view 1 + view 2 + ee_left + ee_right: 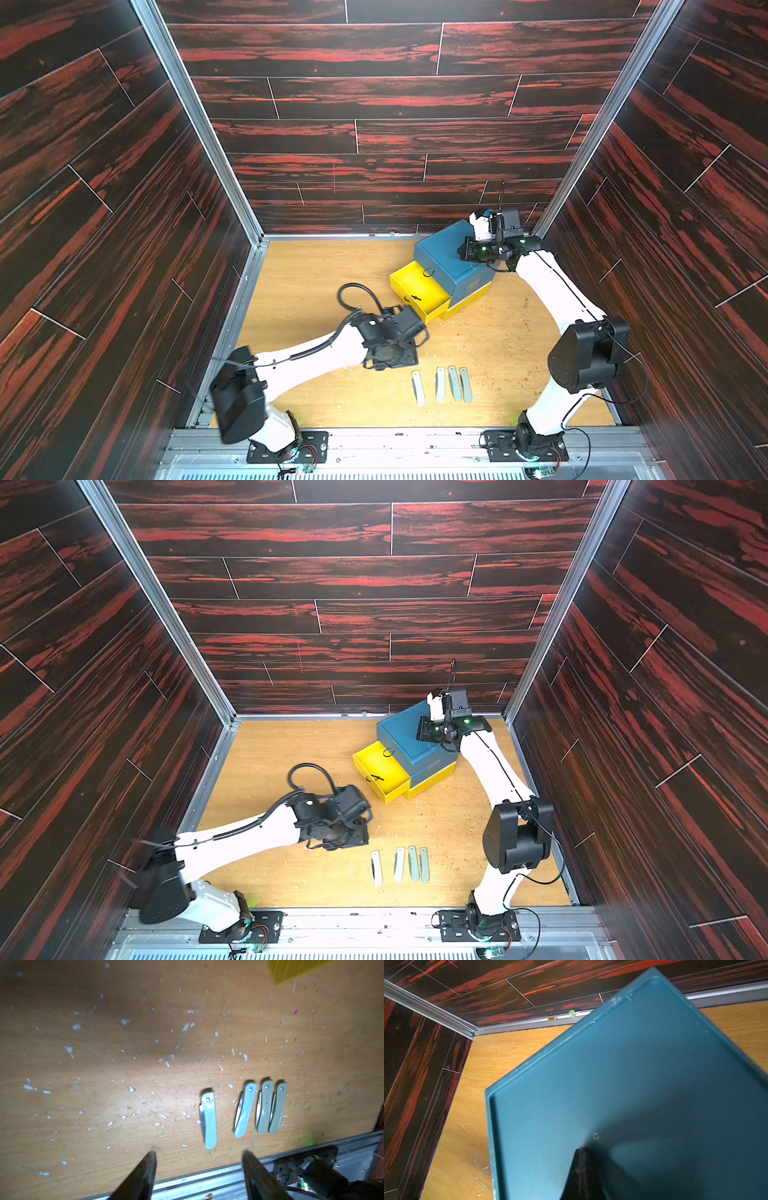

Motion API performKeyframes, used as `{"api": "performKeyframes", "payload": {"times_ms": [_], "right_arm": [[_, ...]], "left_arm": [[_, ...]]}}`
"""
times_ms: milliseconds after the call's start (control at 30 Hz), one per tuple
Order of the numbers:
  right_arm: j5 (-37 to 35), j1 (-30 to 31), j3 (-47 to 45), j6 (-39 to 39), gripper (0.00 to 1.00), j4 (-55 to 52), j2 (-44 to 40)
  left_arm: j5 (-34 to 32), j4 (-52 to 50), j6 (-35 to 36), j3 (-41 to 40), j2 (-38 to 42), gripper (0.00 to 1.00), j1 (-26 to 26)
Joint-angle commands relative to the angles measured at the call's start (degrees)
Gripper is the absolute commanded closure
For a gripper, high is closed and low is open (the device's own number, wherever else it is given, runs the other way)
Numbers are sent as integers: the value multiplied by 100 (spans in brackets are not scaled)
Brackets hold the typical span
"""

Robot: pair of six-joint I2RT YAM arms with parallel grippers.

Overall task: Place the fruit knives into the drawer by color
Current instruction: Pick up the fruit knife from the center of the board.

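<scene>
The outermost pale knife point(418, 388) lies clear of its neighbour and points between my open fingers, so my left gripper keeps lowering until they straddle its handle point(420, 397).
Two pale fruit knives point(418, 388) point(440, 384) and two grey-green ones point(455, 383) point(466, 385) lie folded in a row near the table's front edge. The left wrist view shows the same row: pale knives point(208, 1121) point(244, 1110), then grey-green knives point(264, 1107) point(277, 1108). My left gripper point(199, 1153) hangs open and empty above the table, just left of the row point(392, 359). The yellow drawer point(419, 291) stands pulled out of the blue cabinet point(449, 257). My right gripper point(581, 1149) is shut, its tip on the cabinet's top.
The cabinet's lower casing is yellow too. White flecks and crumbs litter the wooden table point(124, 1064). A metal rail point(207, 1176) runs along the front edge. Dark panelled walls enclose the table on three sides.
</scene>
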State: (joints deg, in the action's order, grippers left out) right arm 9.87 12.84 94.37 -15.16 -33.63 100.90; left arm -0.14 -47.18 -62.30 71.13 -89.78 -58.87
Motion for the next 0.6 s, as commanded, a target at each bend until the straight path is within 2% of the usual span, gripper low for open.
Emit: {"api": "performKeyframes", "payload": {"times_ms": [0,333,567], "right_arm": [[-82,29,-307,-66,97,-1001,404],[-20,34,-246,-76,97,-1014,347],[28,27,-252,-57,97,-1017,331]], "left_arm": [[-62,-684,100,370,-326,32,-170],[165,-783,-76,999,-1262,32,-592],[315,-837,-392,1093,-1628,33,-642]]}}
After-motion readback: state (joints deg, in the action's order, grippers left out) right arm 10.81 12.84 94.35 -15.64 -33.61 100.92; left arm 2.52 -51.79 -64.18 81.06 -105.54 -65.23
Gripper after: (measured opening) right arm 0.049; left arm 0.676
